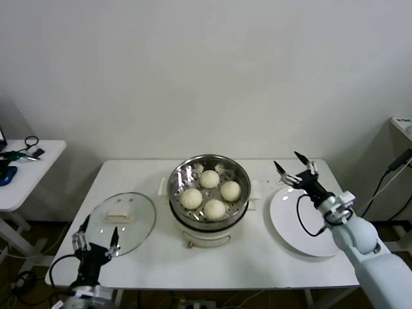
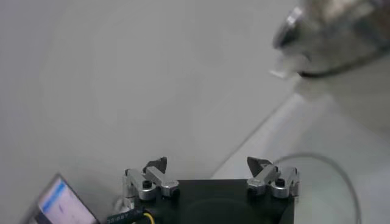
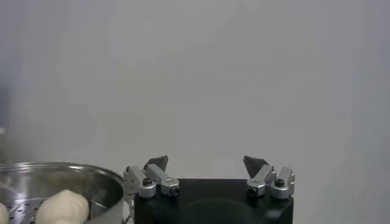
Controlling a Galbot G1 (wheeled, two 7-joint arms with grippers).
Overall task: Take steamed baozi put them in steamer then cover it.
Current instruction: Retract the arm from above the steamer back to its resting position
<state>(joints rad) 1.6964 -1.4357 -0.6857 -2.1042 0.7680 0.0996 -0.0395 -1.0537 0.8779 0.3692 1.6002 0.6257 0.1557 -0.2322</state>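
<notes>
All the baozi sit in the steamer [image 1: 210, 194] and the cover's handle [image 1: 119, 217] faces up, so the left gripper keeps moving toward the handle until its fingers straddle it.
The steamer [image 1: 239, 175] stands at the table's middle on its white base, with several cream-white baozi [image 1: 210, 179] on the perforated tray inside. The glass cover [image 1: 138, 219] with its white handle lies flat on the table to the left of the steamer. My left gripper [image 1: 96, 239] hovers open and empty at the near-left table edge, just in front of the cover. My right gripper [image 1: 290, 165] is raised above the far edge of the white plate [image 1: 296, 225], open and empty. The right wrist view catches the steamer rim [image 3: 67, 170] and two baozi [image 3: 63, 206].
A flat white plate lies right of the steamer with nothing on it. A white side table [image 1: 38, 168] with cables and small items stands at far left. Another surface edge [image 1: 402, 123] shows at far right. A cable loops from my right wrist.
</notes>
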